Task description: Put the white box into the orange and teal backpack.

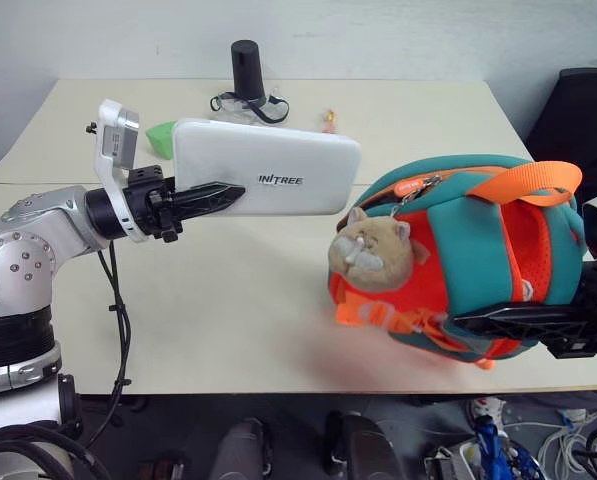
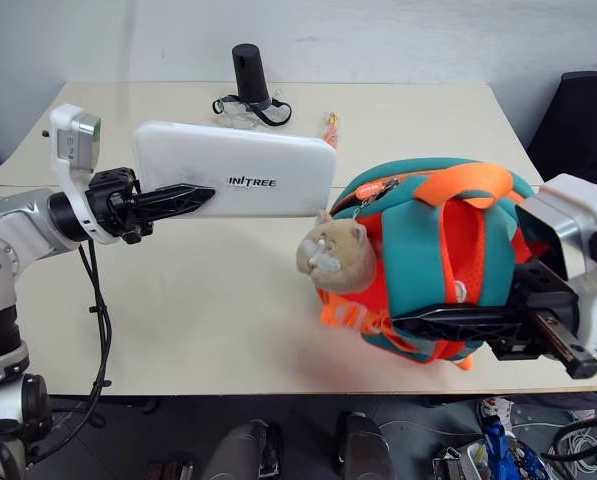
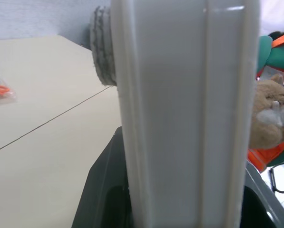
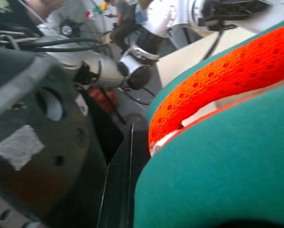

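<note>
The white box's loose end hangs level above the plush animal, so next my left gripper tips it down and slides it in behind the plush animal.
The white box, a long flat case with dark lettering, hangs level above the table, left of centre. My left gripper is shut on its near left end, one black finger lying across its face; in the left wrist view the box stands edge-on between the fingers. The orange and teal backpack sits at the table's front right with its tan plush animal facing the box. My right gripper points left along the backpack's lower edge and is shut on its fabric.
A black cylinder and goggles with a dark strap lie at the back of the table. A green object sits behind the box, with a small orange packet further right. A black chair stands at far right.
</note>
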